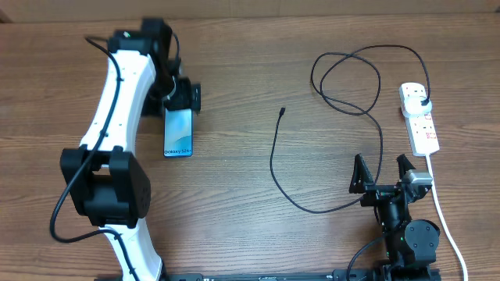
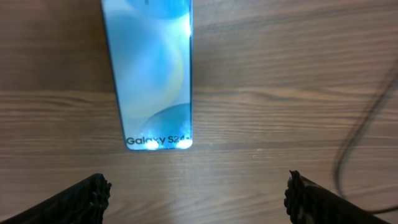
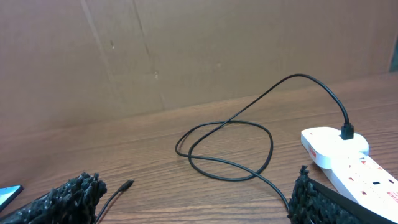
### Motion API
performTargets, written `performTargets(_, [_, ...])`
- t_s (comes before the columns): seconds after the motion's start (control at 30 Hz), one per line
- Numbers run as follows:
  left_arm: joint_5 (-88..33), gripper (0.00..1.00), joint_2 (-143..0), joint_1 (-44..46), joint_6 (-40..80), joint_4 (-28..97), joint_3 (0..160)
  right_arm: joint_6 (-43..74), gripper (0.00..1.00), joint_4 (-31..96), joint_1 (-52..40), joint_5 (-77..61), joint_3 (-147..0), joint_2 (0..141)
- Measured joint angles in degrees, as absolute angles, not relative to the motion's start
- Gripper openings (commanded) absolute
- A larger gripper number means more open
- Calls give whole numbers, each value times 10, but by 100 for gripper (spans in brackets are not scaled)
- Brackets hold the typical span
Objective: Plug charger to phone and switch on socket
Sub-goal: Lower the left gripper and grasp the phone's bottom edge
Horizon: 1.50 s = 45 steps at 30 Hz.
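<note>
Next, I bring my left gripper down around the phone's far half and turn the phone's "Galaxy" end toward the charger cable, because that end points at the front edge of the table.
The phone lies flat at the table's left, its light-blue "Galaxy" screen facing up. My left gripper hovers above the phone, open, with nothing between its fingertips. The charger cable runs from its loose connector tip in a long loop to its black plug, which sits in the white socket strip. My right gripper stands open near the front edge, empty, with the tip ahead to the left and the socket to the right.
The socket's thick white cord trails toward the front edge beside my right arm. A brown cardboard wall backs the table. The cable's loop lies on the wood ahead of the right gripper.
</note>
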State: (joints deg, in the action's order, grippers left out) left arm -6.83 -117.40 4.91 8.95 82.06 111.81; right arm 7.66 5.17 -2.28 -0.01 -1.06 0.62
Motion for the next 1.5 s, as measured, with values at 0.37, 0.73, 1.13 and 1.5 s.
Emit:
performTargets(0.37, [-15, 95, -1174, 49, 107, 875, 1251, 76, 100, 51, -23, 0, -11, 6])
performTargets(0.73, [17, 100, -1197, 49, 155, 746, 1094, 76, 100, 51, -23, 0, -11, 6])
performTargets(1.13, [-17, 99, -1206, 53, 86, 610, 937, 76, 100, 51, -23, 0, -11, 6])
performTargets(1.5, [-8, 99, -1211, 53, 48, 570, 916, 76, 100, 51, -23, 0, -11, 6])
